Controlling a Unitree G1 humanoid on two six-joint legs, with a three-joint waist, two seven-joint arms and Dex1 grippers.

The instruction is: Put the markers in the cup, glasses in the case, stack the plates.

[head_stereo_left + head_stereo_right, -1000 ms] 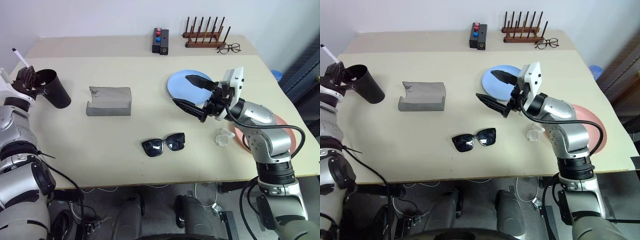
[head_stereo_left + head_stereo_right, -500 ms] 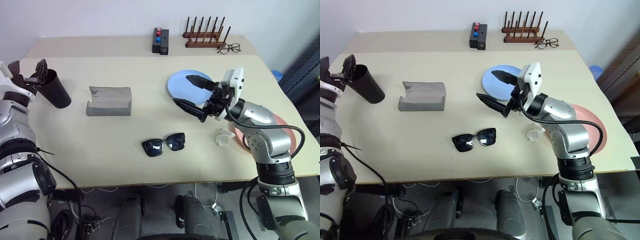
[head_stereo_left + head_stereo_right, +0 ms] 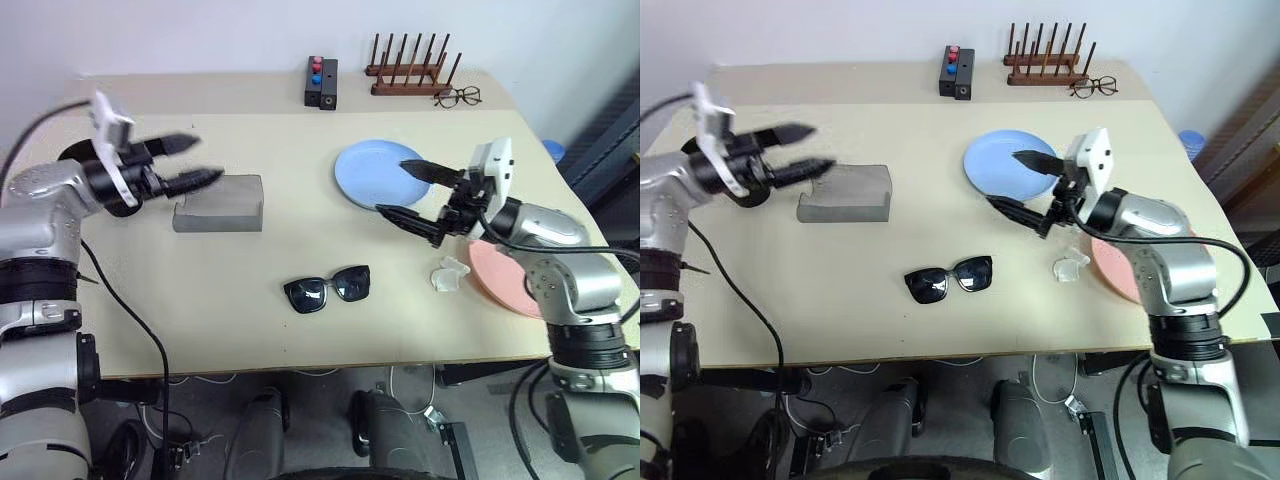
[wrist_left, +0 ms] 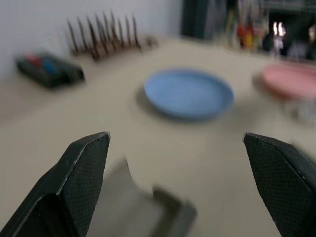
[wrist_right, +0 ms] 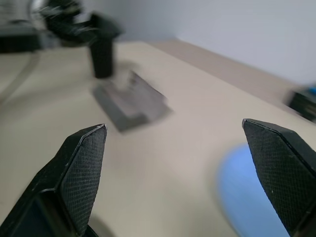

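The grey case's flap is spread back from the case's front side, so I expect the flap to stay open and come along when I move the case.
My left gripper is open and empty, hovering just above the left end of the grey case. The dark cup stands behind that arm, mostly covered by it in the eye views. The markers are out of view. Black sunglasses lie near the front of the table. My right gripper is open and empty, held over the table between the light blue plate and the pink plate.
A crumpled clear plastic piece lies beside the pink plate. At the back stand a wooden rack, thin-framed spectacles and a black box with red and blue buttons. The table's right edge runs close to the pink plate.
The left gripper opened at the cup and the marker left its fingers. It then swung right to the case. The right gripper shifted right, uncovering more of the blue plate.
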